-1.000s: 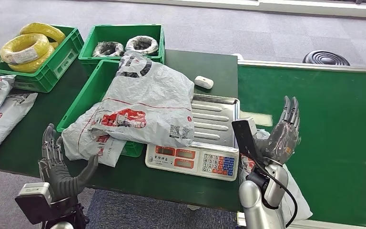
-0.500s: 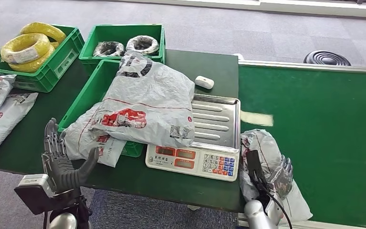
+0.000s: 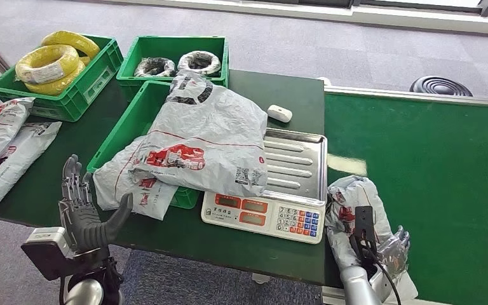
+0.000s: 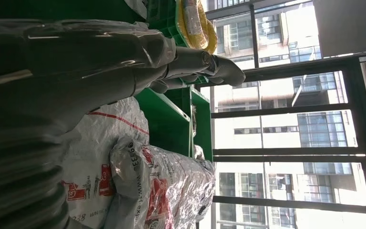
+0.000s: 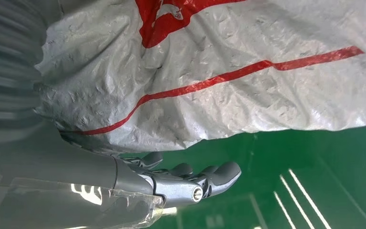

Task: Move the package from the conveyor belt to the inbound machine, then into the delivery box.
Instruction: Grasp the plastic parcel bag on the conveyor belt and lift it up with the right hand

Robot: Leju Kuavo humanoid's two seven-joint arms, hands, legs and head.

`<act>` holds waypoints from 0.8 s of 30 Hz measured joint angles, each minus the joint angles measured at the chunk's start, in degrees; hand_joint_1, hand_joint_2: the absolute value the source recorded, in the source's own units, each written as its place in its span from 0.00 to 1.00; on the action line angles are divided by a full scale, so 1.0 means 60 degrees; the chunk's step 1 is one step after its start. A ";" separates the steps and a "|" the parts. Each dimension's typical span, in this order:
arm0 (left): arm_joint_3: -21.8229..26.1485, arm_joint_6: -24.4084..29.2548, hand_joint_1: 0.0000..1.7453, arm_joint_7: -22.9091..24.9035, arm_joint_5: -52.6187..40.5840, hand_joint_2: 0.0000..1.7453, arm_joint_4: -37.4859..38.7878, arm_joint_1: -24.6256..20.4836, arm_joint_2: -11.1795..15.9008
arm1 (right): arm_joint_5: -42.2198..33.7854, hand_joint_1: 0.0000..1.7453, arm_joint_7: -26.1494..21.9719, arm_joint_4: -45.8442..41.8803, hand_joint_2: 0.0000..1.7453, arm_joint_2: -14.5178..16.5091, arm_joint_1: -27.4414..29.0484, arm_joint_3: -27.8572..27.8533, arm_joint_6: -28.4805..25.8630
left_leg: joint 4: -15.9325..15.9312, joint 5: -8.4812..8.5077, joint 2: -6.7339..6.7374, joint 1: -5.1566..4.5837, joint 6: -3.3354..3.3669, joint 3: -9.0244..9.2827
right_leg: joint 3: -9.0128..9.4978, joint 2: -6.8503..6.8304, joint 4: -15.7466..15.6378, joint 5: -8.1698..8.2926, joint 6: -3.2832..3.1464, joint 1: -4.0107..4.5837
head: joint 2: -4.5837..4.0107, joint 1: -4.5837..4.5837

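The crumpled grey package has loose wrinkles running across it, so it will gather into folds around the robot's right gripper when the robot lifts it.
A crumpled grey package with red print lies on the green conveyor belt at its near left corner, close to the scale. My right hand is low at the belt's near edge, just right of that package, fingers apart and holding nothing. In the right wrist view the package lies alongside the hand. The inbound scale has a large grey package draped over its tray and the green delivery crate. My left hand stands open before the table's front edge, and the left wrist view looks along its straight fingers.
Two green crates at the back hold yellow cable coils and dark coils. Several grey packages lie at the table's left. A small white device sits behind the scale. A black ribbed disc lies on the floor beyond the belt.
My right hand has dropped from raised above the belt to the belt's near edge beside the package. The camera shifted slightly. The left hand has barely moved.
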 joint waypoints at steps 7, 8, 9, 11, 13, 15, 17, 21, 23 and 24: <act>0.0002 -0.0084 0.00 0.0040 -0.0039 1.00 0.0005 -0.0033 0.0000 | 0.0129 0.77 -0.0004 0.0414 1.00 -0.0044 -0.0288 -0.0849 -0.0001 | -0.0003 -0.0037 -0.0016 0.0007 0.0061 0.0093 | 0.0149 -0.0020 -0.0087 -0.0021 0.0027 0.0002 | 0.0000 -0.0002; 0.0003 -0.0095 0.00 0.0047 -0.0050 1.00 0.0007 -0.0044 0.0000 | 0.0154 1.00 -0.0012 0.0576 1.00 -0.0083 -0.0370 -0.1070 -0.0001 | -0.0004 -0.0051 -0.0018 0.0013 0.0082 0.0127 | 0.0203 -0.0023 -0.0115 -0.0033 0.0029 0.0005 | 0.0000 -0.0001; 0.0004 -0.0103 0.00 0.0051 -0.0056 1.00 0.0008 -0.0049 0.0000 | 0.0183 1.00 -0.0027 0.0716 1.00 -0.0128 -0.0430 -0.1213 -0.0001 | -0.0006 -0.0066 -0.0019 0.0022 0.0102 0.0157 | 0.0252 -0.0025 -0.0140 -0.0044 0.0027 0.0009 | 0.0000 -0.0001; 0.0005 -0.0127 0.00 0.0050 -0.0062 1.00 0.0008 -0.0046 -0.0001 | 0.0289 1.00 -0.0072 0.0865 1.00 -0.0206 -0.0478 -0.1317 0.0024 | -0.0007 -0.0085 -0.0019 0.0037 0.0129 0.0190 | 0.0311 -0.0025 -0.0169 -0.0060 0.0016 0.0014 | 0.0000 0.0005; 0.0008 -0.0151 0.00 0.0043 -0.0076 1.00 0.0008 -0.0047 -0.0008 | 0.0386 1.00 -0.0109 0.0979 1.00 -0.0260 -0.0518 -0.1360 0.0083 | -0.0007 -0.0096 -0.0012 0.0040 0.0146 0.0204 | 0.0338 -0.0022 -0.0193 -0.0060 0.0013 0.0015 | 0.0000 0.0008; 0.0014 -0.0158 0.00 0.0035 -0.0091 1.00 0.0007 -0.0054 -0.0029 | 0.0458 1.00 -0.0123 0.1062 1.00 -0.0290 -0.0544 -0.1362 0.0147 | -0.0007 -0.0102 0.0005 0.0038 0.0156 0.0205 | 0.0343 -0.0017 -0.0215 -0.0047 0.0018 0.0015 | 0.0000 0.0008; 0.0023 -0.0163 0.00 0.0033 -0.0112 1.00 0.0005 -0.0075 -0.0057 | 0.0502 1.00 -0.0116 0.1115 1.00 -0.0301 -0.0572 -0.1362 0.0197 | -0.0006 -0.0104 0.0026 0.0037 0.0160 0.0203 | 0.0344 -0.0001 -0.0230 -0.0022 0.0040 0.0015 | 0.0000 0.0006; 0.0038 -0.0174 0.00 0.0033 -0.0181 1.00 0.0010 -0.0116 -0.0076 | 0.0535 1.00 -0.0084 0.1214 1.00 -0.0298 -0.0592 -0.1358 0.0240 | -0.0006 -0.0122 0.0066 0.0047 0.0175 0.0221 | 0.0357 0.0053 -0.0256 0.0000 0.0081 0.0028 | 0.0000 0.0003; 0.0046 -0.0182 0.00 0.0033 -0.0204 1.00 0.0017 -0.0120 -0.0077 | 0.0548 1.00 -0.0079 0.1265 1.00 -0.0301 -0.0592 -0.1358 0.0249 | -0.0006 -0.0141 0.0069 0.0060 0.0183 0.0248 | 0.0389 0.0061 -0.0274 -0.0023 0.0068 0.0041 | 0.0000 0.0005; 0.0050 -0.0187 0.00 0.0033 -0.0212 1.00 0.0022 -0.0122 -0.0077 | 0.0565 1.00 -0.0077 0.1283 1.00 -0.0304 -0.0592 -0.1357 0.0261 | -0.0007 -0.0149 0.0068 0.0064 0.0186 0.0264 | 0.0409 0.0061 -0.0282 -0.0034 0.0061 0.0045 | 0.0000 0.0007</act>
